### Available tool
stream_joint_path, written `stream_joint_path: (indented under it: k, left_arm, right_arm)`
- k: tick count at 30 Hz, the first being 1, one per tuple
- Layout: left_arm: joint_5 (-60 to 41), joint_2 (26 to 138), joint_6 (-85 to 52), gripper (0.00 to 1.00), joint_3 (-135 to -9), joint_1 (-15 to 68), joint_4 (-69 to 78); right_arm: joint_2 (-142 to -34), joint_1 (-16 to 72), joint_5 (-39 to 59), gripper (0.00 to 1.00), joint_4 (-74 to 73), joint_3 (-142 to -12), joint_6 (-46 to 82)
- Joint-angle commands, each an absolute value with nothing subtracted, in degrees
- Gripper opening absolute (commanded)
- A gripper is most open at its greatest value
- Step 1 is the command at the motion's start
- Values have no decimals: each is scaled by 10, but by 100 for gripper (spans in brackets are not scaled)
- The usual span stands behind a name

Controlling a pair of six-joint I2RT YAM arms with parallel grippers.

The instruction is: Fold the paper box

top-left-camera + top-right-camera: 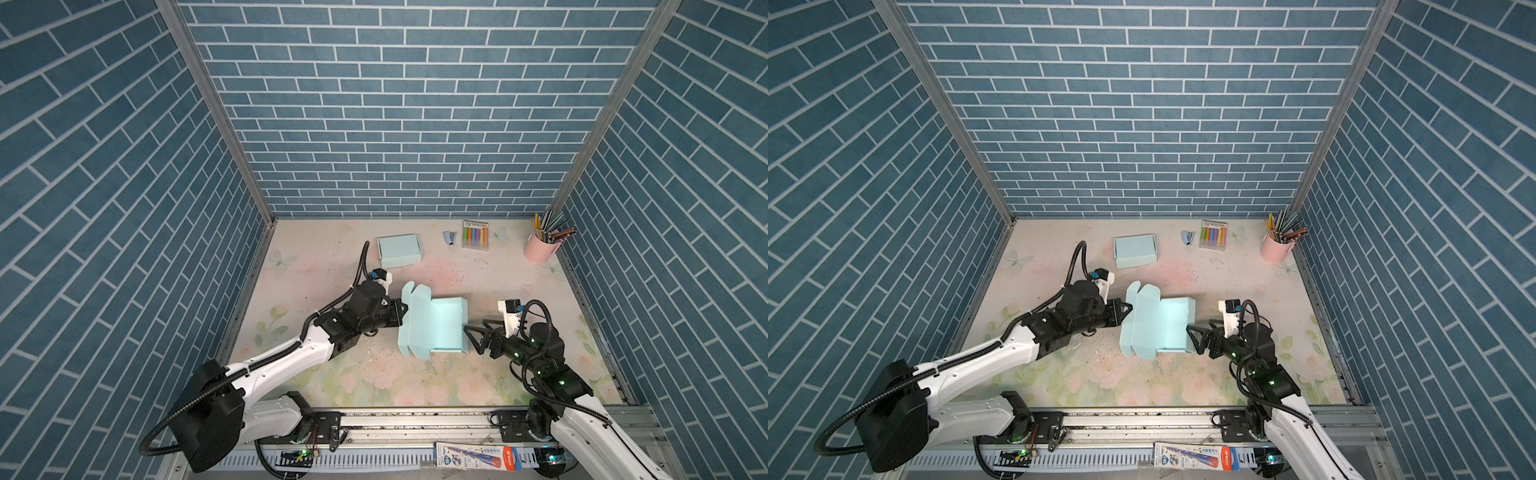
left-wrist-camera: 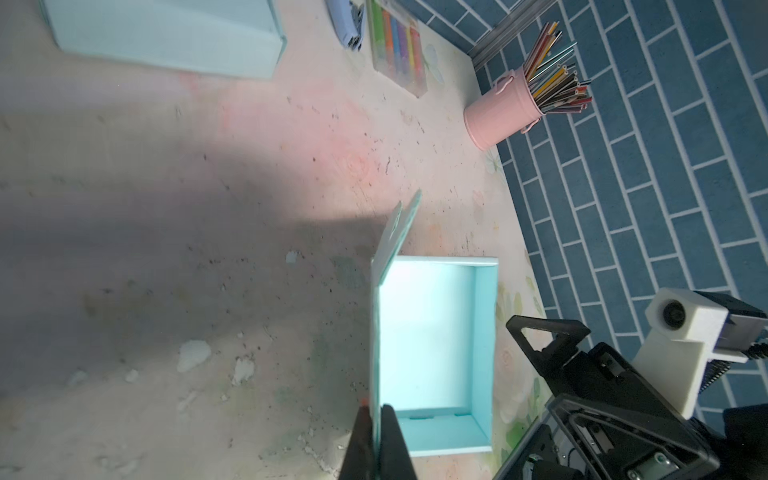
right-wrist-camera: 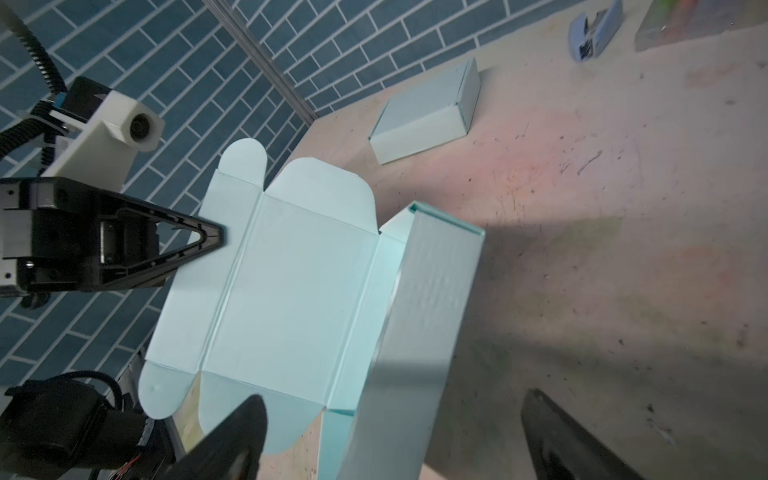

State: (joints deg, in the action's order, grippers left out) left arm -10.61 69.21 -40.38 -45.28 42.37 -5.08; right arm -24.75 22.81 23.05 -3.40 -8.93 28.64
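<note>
The lid's flaps (image 1: 421,293) are across the paper box from my right gripper, so next I turn the box and grab its corner (image 1: 432,300) by the lid with that gripper.
The light blue paper box (image 1: 432,328) (image 1: 1158,328) lies half-folded mid-table, its tray walls up and its lid panel with rounded flaps raised on the left. My left gripper (image 1: 405,309) (image 1: 1128,309) is shut on the lid's outer edge; in the left wrist view the thin panel is pinched between the two fingers of that gripper (image 2: 378,432). My right gripper (image 1: 471,336) (image 1: 1194,338) (image 3: 392,409) stands open at the box's right wall (image 3: 428,311), which rises between its spread fingers with a gap on each side.
A finished folded box (image 1: 398,250) sits at the back left. A small stapler (image 1: 449,237), a marker pack (image 1: 475,235) and a pink cup of pencils (image 1: 540,245) line the back. Brick walls close in three sides. A packet (image 1: 478,457) lies on the front rail.
</note>
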Motion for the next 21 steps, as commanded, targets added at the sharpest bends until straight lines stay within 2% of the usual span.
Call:
stream_joint_path:
  k: [1, 4, 6, 8, 11, 15, 19, 21]
  left_arm:
    - [-109, 680, -244, 0, -526, 405, -240]
    - [-115, 690, -179, 0, -578, 404, -315]
    - [-148, 701, -135, 0, -608, 408, -347]
    - [-165, 709, -99, 0, -636, 417, -373]
    - [-159, 734, -58, 0, -685, 434, -419]
    - [-154, 755, -21, 0, -729, 447, -458]
    - [-173, 770, 6, 0, -757, 455, -487]
    - [-172, 778, 19, 0, -768, 462, -500]
  right_arm:
    - [-190, 228, 186, 95, -35, -84, 291]
    - [-156, 228, 206, 97, -102, -79, 277]
    - [-179, 228, 222, 97, -184, -74, 245]
    - [-245, 228, 256, 96, -306, -65, 211]
    - [-400, 230, 344, 97, -458, -89, 156]
    - [-553, 233, 490, 98, -493, -160, 72]
    - [-608, 233, 519, 98, -526, -179, 12]
    - [-625, 237, 534, 97, -477, -212, -24]
